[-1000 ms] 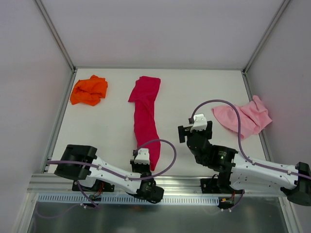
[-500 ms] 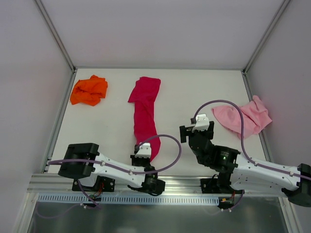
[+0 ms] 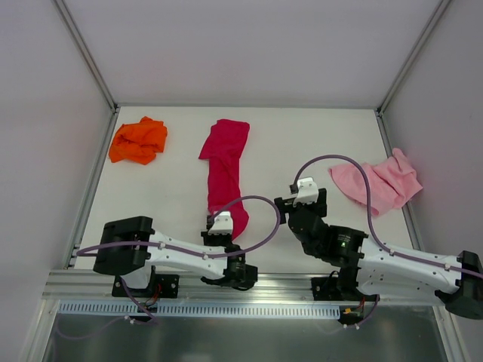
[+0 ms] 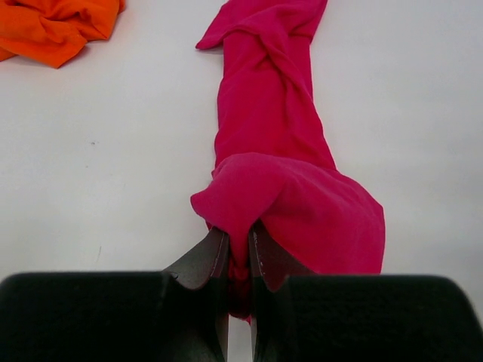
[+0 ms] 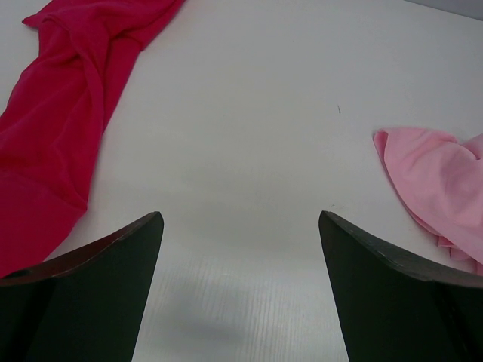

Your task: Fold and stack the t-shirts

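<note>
My left gripper should bring the crimson t-shirt's near end back over the t-shirt toward its far end [image 3: 229, 134], because the t-shirt lies stretched out in a narrow twisted strip [image 3: 224, 175].
The crimson t-shirt [image 3: 224, 167] lies in a long twisted strip down the middle of the table. It runs up the middle of the left wrist view [image 4: 272, 121] and shows at the left of the right wrist view [image 5: 53, 143]. My left gripper [image 3: 223, 223] is shut on its near end [image 4: 240, 249], which is folded up over the strip. My right gripper [image 3: 302, 199] is open and empty [image 5: 238, 226], between the crimson shirt and the pale pink t-shirt [image 3: 381, 182], which is bunched at the right [image 5: 438, 181]. The orange t-shirt [image 3: 138, 139] is crumpled at the back left [image 4: 53, 26].
Metal frame rails run along the table's left edge [image 3: 94, 173] and right edge [image 3: 396, 166]. A metal rail [image 3: 226, 290] runs along the near edge by the arm bases. Bare white tabletop [image 3: 302, 143] lies between the shirts.
My left gripper has moved away from the near edge with the crimson shirt's near end, folding it up over the strip. My right gripper has shifted only slightly.
</note>
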`<move>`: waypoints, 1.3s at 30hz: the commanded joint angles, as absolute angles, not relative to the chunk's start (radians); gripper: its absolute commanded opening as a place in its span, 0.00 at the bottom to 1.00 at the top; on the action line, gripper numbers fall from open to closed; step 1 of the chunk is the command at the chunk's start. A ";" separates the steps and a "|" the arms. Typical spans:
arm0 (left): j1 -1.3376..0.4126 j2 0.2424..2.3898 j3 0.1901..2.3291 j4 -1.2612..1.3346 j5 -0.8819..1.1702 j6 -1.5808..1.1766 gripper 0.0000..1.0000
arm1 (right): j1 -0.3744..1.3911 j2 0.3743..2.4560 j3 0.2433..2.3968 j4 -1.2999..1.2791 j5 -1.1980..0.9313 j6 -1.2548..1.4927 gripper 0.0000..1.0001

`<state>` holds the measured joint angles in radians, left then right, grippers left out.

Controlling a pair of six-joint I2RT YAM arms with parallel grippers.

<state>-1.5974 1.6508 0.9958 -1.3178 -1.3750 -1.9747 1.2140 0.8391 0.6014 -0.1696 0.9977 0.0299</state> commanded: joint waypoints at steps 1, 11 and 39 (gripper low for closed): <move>-1.553 1.614 0.982 -1.493 -1.443 -2.557 0.00 | 1.213 0.850 0.629 -0.138 0.986 0.051 0.89; -1.477 1.640 0.991 -1.514 -1.436 -2.546 0.00 | 1.223 0.862 0.630 -0.135 0.976 0.048 0.89; -1.086 1.384 0.705 0.333 -0.945 -0.652 0.00 | 1.246 0.836 0.618 -0.150 0.977 0.040 0.89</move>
<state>-1.1103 1.3460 0.6216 0.2287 -0.9771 -0.7849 1.2411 0.8391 0.6014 -0.1654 0.9554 0.0292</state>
